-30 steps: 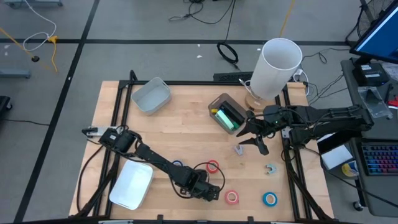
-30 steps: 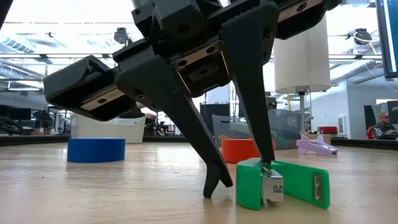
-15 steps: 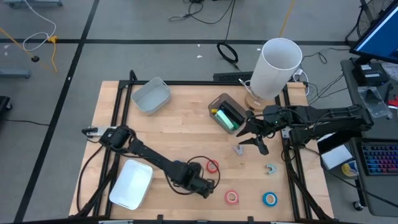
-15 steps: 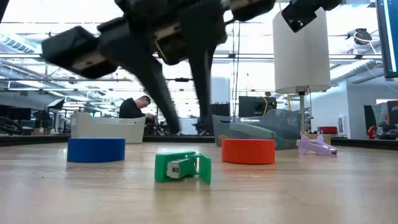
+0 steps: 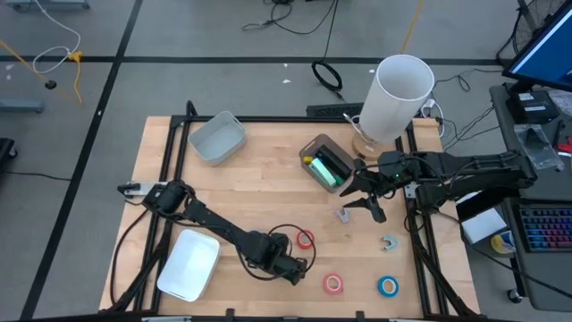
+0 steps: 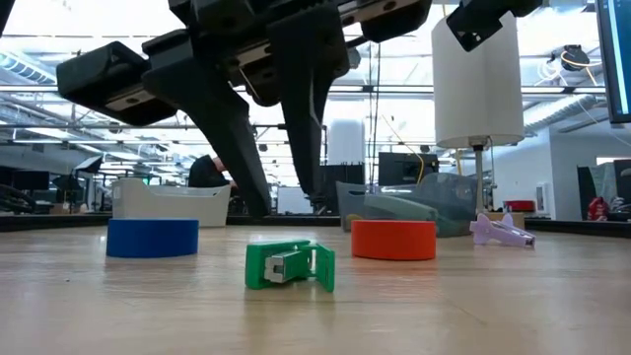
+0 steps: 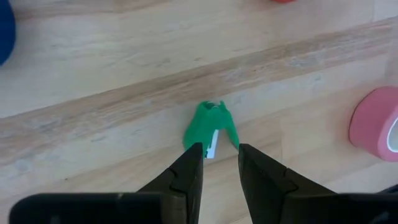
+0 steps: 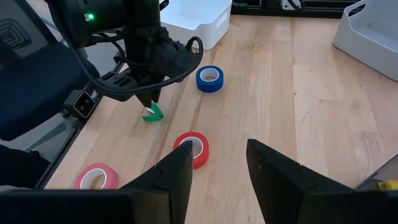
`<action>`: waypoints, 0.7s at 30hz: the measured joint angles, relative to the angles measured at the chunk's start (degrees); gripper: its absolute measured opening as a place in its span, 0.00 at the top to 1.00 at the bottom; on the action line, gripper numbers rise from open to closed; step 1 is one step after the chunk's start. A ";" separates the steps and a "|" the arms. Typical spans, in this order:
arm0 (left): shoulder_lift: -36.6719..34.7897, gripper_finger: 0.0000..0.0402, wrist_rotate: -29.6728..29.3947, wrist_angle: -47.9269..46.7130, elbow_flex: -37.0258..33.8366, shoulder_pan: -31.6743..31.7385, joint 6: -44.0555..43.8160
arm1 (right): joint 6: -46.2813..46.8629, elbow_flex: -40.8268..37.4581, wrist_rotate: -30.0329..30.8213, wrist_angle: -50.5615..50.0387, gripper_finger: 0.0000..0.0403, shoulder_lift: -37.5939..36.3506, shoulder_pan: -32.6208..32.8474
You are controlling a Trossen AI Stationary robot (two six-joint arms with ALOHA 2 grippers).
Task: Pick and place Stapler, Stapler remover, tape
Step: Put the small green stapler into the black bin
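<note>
I should open my left gripper's fingers wider, as they hover only a little apart above the splayed green stapler (image 6: 271, 264), then lower them around both its arms (image 6: 304, 264) and squeeze.
A small green stapler with a metal insert lies on the wood near the table's front edge. My left gripper (image 7: 221, 149) hangs just above it, open by a narrow gap with nothing between the fingers; its fingertips (image 6: 258, 202) stand clear of the small stapler. A red tape roll (image 8: 193, 148), a blue roll (image 8: 209, 78) and a pink roll (image 8: 96, 177) lie around it. A green stapler (image 5: 329, 170) sits in a grey bin. My right gripper (image 5: 357, 192) waits open, raised at the table's right.
A white tray (image 5: 188, 264) lies at the front left and a grey bin (image 5: 217, 137) at the back left. A purple remover (image 5: 344, 215), a pale one (image 5: 389, 241) and another blue roll (image 5: 387, 286) lie at the right. A white lamp (image 5: 399, 94) stands at the back right.
My left gripper has risen off the table and tipped a little. The small green stapler, which lay open against a fingertip, has come away and now lies on the wood, shifted away from where it was.
</note>
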 joint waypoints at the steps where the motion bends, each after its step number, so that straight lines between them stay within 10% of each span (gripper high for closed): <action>1: 0.00 0.75 0.01 0.04 0.02 0.00 0.48 | 0.00 0.00 0.00 0.00 0.65 0.00 0.00; 13: -0.04 0.73 0.85 0.61 0.09 0.00 1.67 | -0.02 0.00 0.00 0.00 0.65 0.00 0.00; 21: -0.11 0.54 -0.45 0.81 0.09 0.00 0.81 | 0.08 0.00 0.01 0.00 0.65 0.00 -0.02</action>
